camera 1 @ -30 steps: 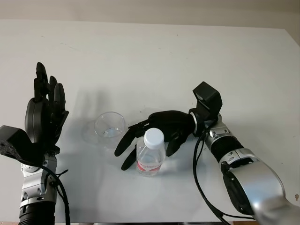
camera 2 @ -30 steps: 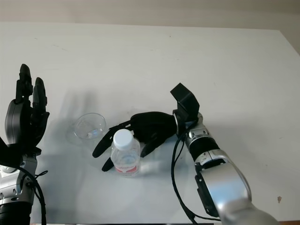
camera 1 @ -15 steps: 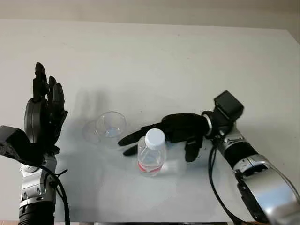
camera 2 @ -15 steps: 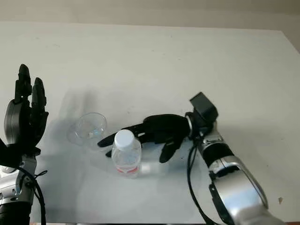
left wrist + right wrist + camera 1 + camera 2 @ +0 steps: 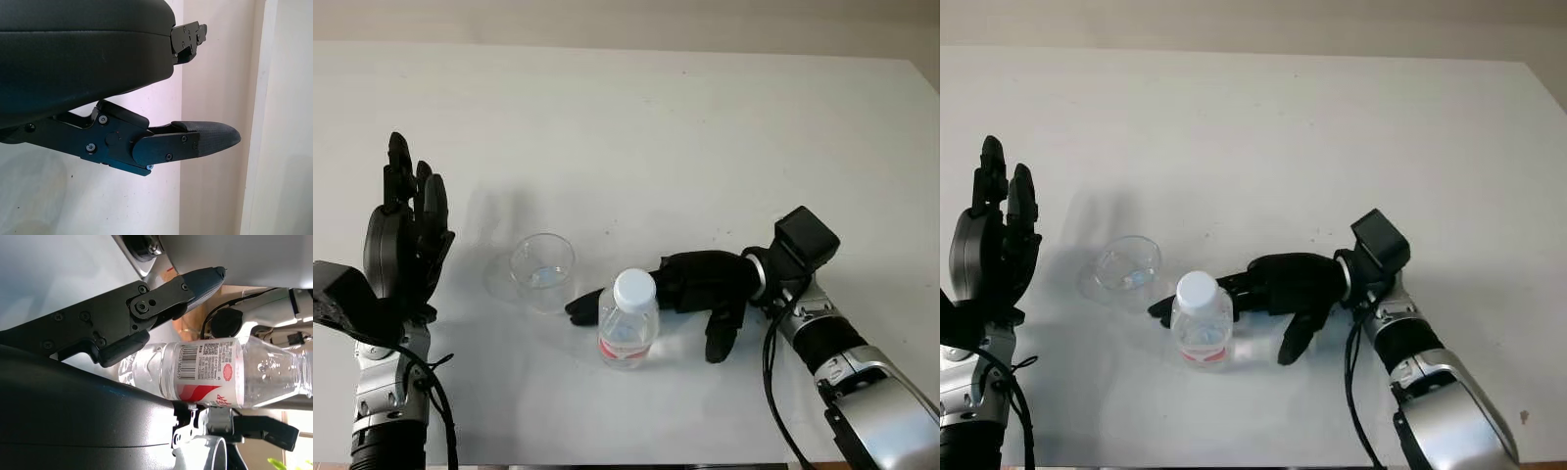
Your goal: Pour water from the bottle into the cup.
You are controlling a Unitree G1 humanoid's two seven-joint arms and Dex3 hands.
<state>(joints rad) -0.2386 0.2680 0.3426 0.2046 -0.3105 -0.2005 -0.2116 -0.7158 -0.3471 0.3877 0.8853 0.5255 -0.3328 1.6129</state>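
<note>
I expect the bottle to stay closed when I tip it toward the cup, because the white cap (image 5: 634,290) is still over the opening of the clear water bottle (image 5: 627,331).
A clear water bottle (image 5: 627,331) with a white cap and a red label stands upright on the white table (image 5: 705,127). Just to its left stands a clear plastic cup (image 5: 542,270). My right hand (image 5: 700,282) is low over the table to the right of the bottle, open, with its fingers reaching behind the bottle and its thumb pointing down in front. The right wrist view has the bottle (image 5: 210,372) close beside the palm, under one finger (image 5: 146,303), with no grip on it. My left hand (image 5: 403,240) is raised, open, left of the cup.
The table's far edge meets a pale wall, and its right edge runs down the right side. Black cables hang from the right forearm (image 5: 813,328). Bare tabletop lies behind the cup and bottle.
My right hand has pulled back to the right, from around the bottle to beside it. The bottle and cup stay put, and the left hand has not moved.
</note>
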